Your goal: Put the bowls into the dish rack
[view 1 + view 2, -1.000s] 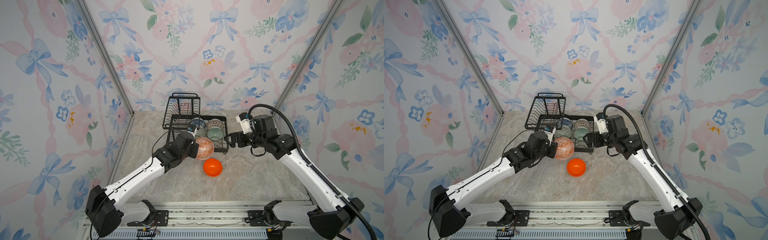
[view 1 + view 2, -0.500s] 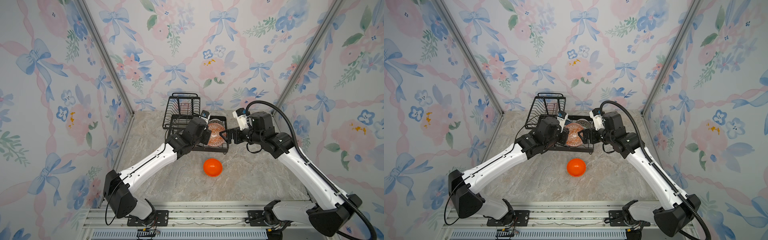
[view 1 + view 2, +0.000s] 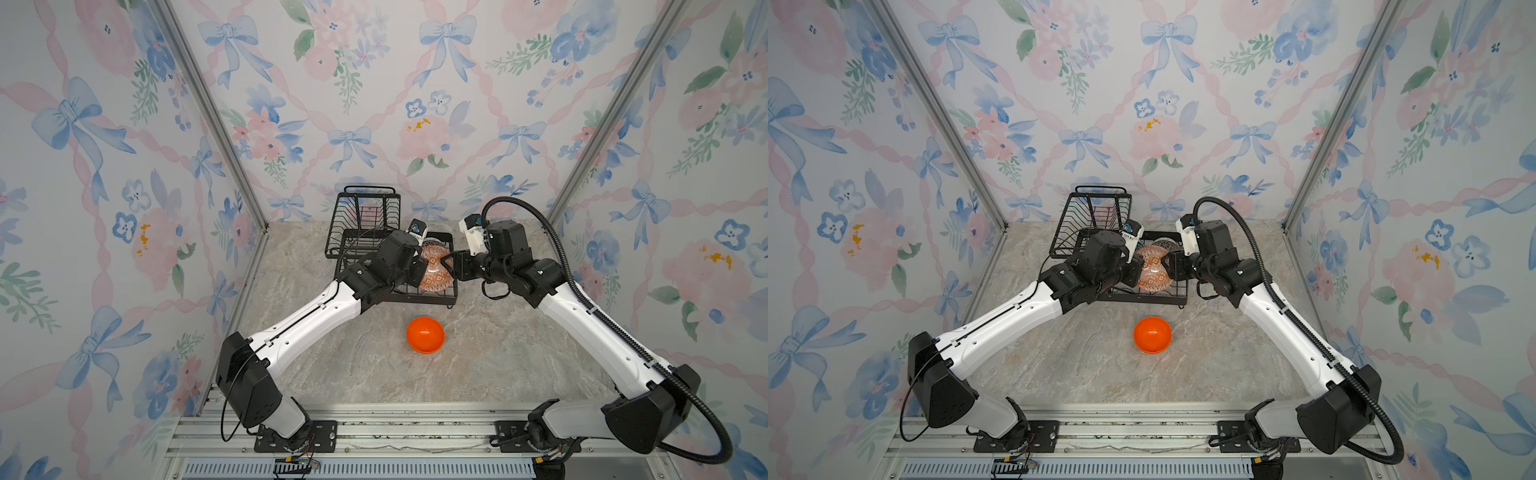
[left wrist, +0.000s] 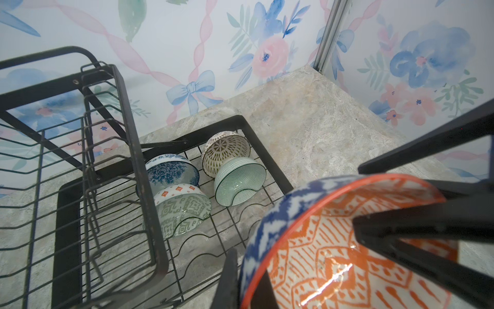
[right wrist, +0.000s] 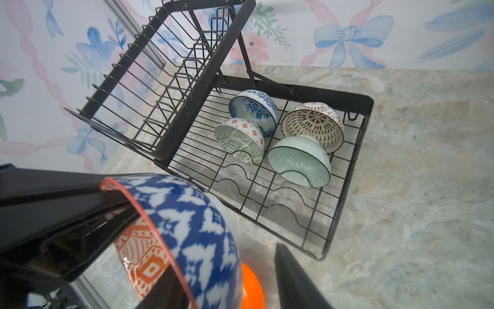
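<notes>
Next, I grip the opposite rim point(image 3: 449, 276) with my right gripper before my left gripper opens, because my left gripper is holding the orange-white geometric bowl by its basket-side rim point(image 3: 424, 274).
My left gripper point(image 3: 422, 266) point(image 4: 246, 283) is shut on the rim of the orange-white geometric bowl point(image 3: 434, 274) point(image 3: 1152, 272) point(image 4: 334, 240) point(image 5: 187, 227), holding it on edge above the front of the dish rack point(image 3: 361, 195) point(image 5: 369, 107). My right gripper point(image 3: 451, 266) point(image 5: 227, 281) straddles the opposite rim, open: one finger is inside and the outer finger point(image 5: 291, 275) stands clear of the wall. The plain orange bowl point(image 3: 425, 334) point(image 3: 1152, 334) lies on the table in front of the rack.
In the rack's lower tray point(image 4: 267, 149) several bowls stand on edge: blue floral point(image 5: 254, 107), brown lattice point(image 5: 312, 125), grey-green point(image 5: 238, 141) and mint point(image 5: 299, 160). The front slots hold nothing. The raised basket point(image 4: 128, 120) stands at the back left.
My left arm moved the geometric bowl to the right over the rack's front. My right gripper moved in onto the bowl's other rim and its jaws have narrowed.
</notes>
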Robot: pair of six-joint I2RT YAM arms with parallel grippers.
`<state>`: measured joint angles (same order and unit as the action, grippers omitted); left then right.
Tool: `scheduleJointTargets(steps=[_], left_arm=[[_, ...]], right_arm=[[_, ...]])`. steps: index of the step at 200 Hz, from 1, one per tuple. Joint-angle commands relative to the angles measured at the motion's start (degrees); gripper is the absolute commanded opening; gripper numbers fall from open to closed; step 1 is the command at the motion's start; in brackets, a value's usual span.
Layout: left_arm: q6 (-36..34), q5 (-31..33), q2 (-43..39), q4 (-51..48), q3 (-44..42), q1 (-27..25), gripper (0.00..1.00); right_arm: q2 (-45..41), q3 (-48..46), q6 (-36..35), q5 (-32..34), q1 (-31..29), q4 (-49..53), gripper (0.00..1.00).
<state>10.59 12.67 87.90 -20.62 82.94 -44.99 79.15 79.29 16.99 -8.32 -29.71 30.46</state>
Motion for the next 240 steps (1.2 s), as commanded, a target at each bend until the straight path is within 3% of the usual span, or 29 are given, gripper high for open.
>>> scheduleJointTargets(steps=[1,50,98,113,174,240], left_arm=[[-0.7,-1.1,0.0,4.3,1.5,0.5,0.0],[-0.7,-2.2,-0.1,4.6,1.4,0.9,0.0],[-0.7,-5.8,-0.8,5.0,-0.1,0.9,0.0],[-0.8,-6.9,-1.5,5.4,-1.1,0.9,0.28],[0.5,-8.3,-7.1,7.2,-7.1,2.2,0.97],[4.2,-7.6,-16.1,7.8,-19.9,7.1,0.98]], right_arm=[[1.6,1.9,0.4,0.5,-0.9,-0.3,0.4],[2.2,2.3,0.2,2.1,-1.3,0.5,0.0],[1.8,2.4,-0.7,3.4,-1.4,0.7,0.0],[1.7,2.3,-1.1,3.8,-1.4,0.7,0.0],[1.8,1.3,-2.8,6.3,-1.2,0.4,0.0],[3.4,0.3,-7.0,6.9,-0.3,-2.4,0.0]])
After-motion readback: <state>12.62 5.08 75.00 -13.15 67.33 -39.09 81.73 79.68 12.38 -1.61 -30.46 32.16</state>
